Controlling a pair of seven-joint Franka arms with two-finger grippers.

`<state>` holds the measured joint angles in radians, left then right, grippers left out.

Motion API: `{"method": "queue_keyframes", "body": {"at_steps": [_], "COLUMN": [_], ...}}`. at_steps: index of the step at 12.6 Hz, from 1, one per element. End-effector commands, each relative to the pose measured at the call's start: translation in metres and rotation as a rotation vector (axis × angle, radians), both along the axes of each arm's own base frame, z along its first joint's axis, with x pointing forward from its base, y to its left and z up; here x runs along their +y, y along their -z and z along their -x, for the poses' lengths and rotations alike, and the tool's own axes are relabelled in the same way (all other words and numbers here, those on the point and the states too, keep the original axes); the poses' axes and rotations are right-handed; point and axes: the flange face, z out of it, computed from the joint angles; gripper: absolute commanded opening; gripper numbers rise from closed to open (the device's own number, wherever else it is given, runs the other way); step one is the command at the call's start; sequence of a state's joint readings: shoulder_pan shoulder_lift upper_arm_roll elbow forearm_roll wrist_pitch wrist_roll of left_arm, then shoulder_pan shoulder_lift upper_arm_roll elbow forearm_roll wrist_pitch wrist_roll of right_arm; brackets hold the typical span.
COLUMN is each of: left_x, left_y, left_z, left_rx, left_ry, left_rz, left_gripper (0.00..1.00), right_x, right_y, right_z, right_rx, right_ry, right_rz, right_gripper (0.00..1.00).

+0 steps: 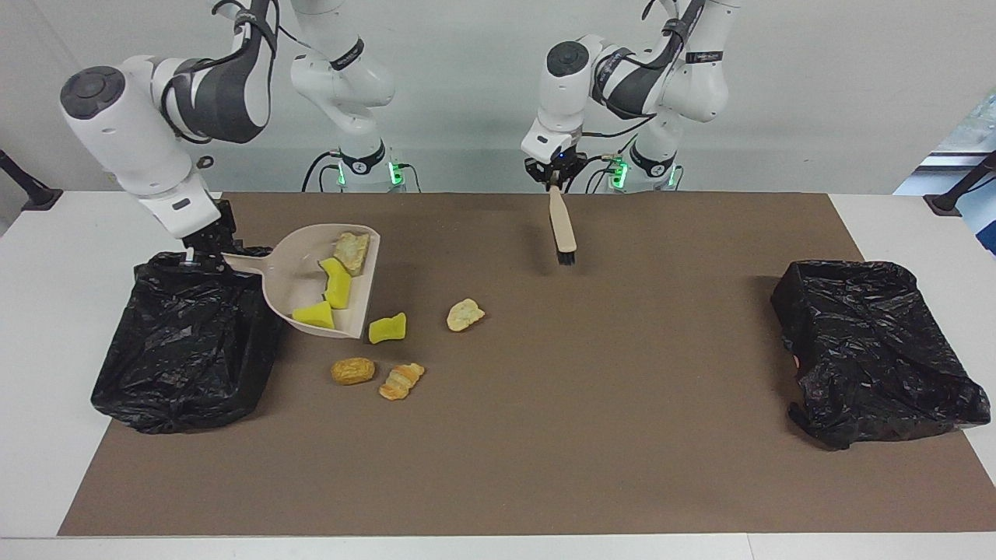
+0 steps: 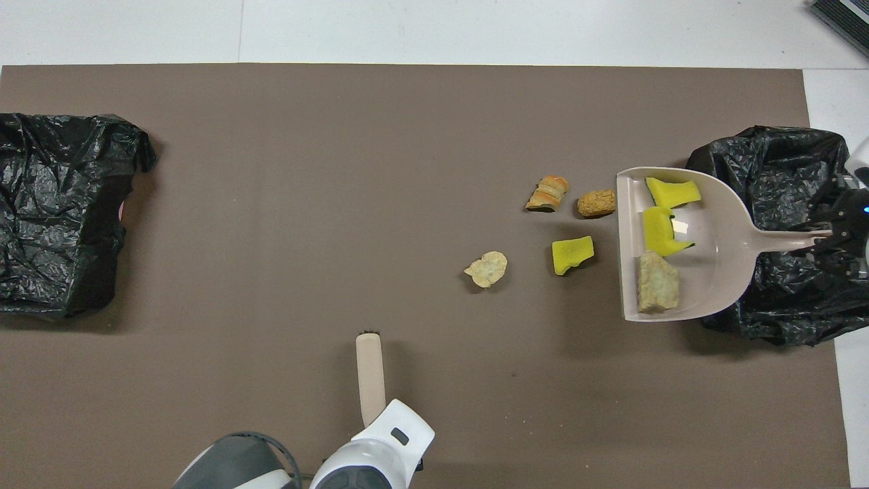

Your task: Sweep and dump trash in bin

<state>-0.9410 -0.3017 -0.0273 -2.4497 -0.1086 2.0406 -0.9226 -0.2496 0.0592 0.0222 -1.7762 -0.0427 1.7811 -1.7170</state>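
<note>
My left gripper keeps lowering the brush (image 1: 562,224) until it lies flat on the mat, and then lets go. The brush hangs over open brown mat (image 1: 524,229), clear of the trash.
My right gripper (image 1: 207,253) is shut on the handle of a beige dustpan (image 1: 296,292), over the edge of a black-bagged bin (image 1: 187,342). The pan's open lip faces the loose trash. In the pan lie two yellow sponge chunks (image 1: 336,284) and a tan bread piece (image 1: 352,250). On the brown mat, beside the lip, lie a yellow sponge chunk (image 1: 387,328), a pale pastry piece (image 1: 465,314), a golden bun (image 1: 352,370) and a croissant piece (image 1: 401,381). My left gripper (image 1: 554,180) is shut on a beige brush (image 1: 562,229), bristles down, nearer to the robots than the trash.
A second black-bagged bin (image 1: 875,354) stands at the left arm's end of the table. The brown mat (image 1: 607,435) covers most of the white table. The first bin also shows in the overhead view (image 2: 781,299), under the dustpan's handle (image 2: 781,239).
</note>
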Motion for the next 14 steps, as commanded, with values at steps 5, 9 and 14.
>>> {"method": "queue_keyframes", "body": {"at_steps": [5, 9, 14], "left_x": [-0.027, -0.034, -0.035], "left_y": [0.038, 0.054, 0.058], "left_z": [0.045, 0.057, 0.053], "left_rx": [0.029, 0.041, 0.043], "left_ry": [0.023, 0.015, -0.017], "left_rz": [0.035, 0.027, 0.039], "left_gripper": [0.00, 0.00, 0.00], "right_x": [-0.109, -0.147, -0.139], "right_y": [-0.046, -0.056, -0.067], "right_z": [-0.015, -0.019, -0.025], "right_rx": [-0.093, -0.123, -0.106], "right_ry": [-0.031, -0.048, 0.029], "right_rz": [0.183, 0.397, 0.698], "right_gripper": [0.00, 0.00, 0.00]}}
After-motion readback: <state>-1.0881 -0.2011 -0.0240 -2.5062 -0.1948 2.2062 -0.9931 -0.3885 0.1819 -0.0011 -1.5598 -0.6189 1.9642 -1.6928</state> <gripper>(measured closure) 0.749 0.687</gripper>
